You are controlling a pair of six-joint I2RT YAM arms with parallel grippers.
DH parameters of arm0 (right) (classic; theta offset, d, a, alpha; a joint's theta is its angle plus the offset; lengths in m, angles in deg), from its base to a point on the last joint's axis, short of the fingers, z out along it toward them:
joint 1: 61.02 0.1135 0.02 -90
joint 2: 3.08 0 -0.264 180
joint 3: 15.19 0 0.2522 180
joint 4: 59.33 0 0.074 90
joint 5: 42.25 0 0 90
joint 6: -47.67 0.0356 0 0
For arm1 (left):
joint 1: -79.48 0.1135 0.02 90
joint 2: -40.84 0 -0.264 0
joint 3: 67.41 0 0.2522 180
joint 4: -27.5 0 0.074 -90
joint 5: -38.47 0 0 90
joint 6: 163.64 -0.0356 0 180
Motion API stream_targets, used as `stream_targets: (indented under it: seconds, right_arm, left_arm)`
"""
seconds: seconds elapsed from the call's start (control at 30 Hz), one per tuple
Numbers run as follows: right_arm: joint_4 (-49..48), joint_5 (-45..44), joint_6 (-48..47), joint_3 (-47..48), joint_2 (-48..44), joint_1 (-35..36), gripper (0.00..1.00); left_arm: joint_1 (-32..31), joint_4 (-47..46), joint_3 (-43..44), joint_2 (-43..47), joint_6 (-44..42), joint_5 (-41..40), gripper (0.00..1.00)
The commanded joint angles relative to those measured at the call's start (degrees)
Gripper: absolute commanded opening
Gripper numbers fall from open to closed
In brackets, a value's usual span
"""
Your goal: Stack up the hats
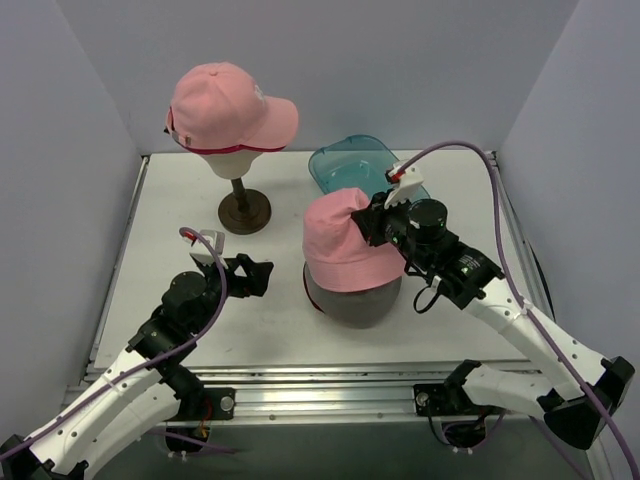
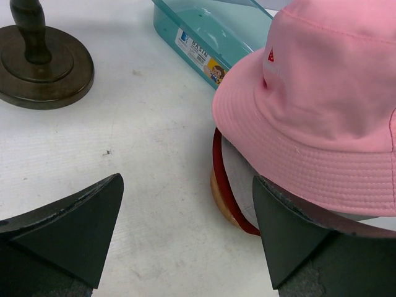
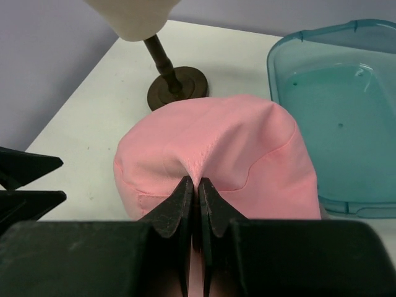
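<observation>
The bucket hat is hanging brim (image 1: 352, 272) down over the gray hat (image 1: 355, 306). I should continue to lower the bucket hat's top with my right gripper until its brim rests there, and then open the gripper.
A pale pink peaked cap (image 1: 225, 105) sits on the cream head form (image 1: 232, 160) at the back, with a magenta edge showing beneath it. The pale pink bucket hat (image 1: 345, 245) lies over something grey with a dark red rim (image 1: 350, 300) at the table's middle. My right gripper (image 1: 375, 222) is shut on a pinch of the bucket hat's crown (image 3: 210, 142). My left gripper (image 1: 255, 275) is open and empty, just left of the stack; in its view the bucket hat (image 2: 322, 105) and the red rim (image 2: 226, 185) lie by its right finger.
A clear teal plastic tray (image 1: 350, 160) stands behind the stack, also in the right wrist view (image 3: 334, 111) and left wrist view (image 2: 210, 31). The head form's dark round base (image 1: 244, 212) stands at the back left. Grey walls close in on three sides.
</observation>
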Motion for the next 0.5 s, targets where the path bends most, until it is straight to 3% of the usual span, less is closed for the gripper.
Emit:
stream_targets:
  seconds: [0.0, 0.47]
  right_arm:
    - [-2.61, -7.56, -0.44, -1.54, -4.03, 0.9, 0.0]
    - [-3.23, -6.86, 3.78, -12.0, -13.52, 3.62, 0.0]
  left_arm:
    - [-0.35, -2.14, 0.41, 0.42, -0.16, 0.09, 0.94]
    - [-0.35, -2.05, 0.59, 0.07, -0.25, 0.36, 0.94]
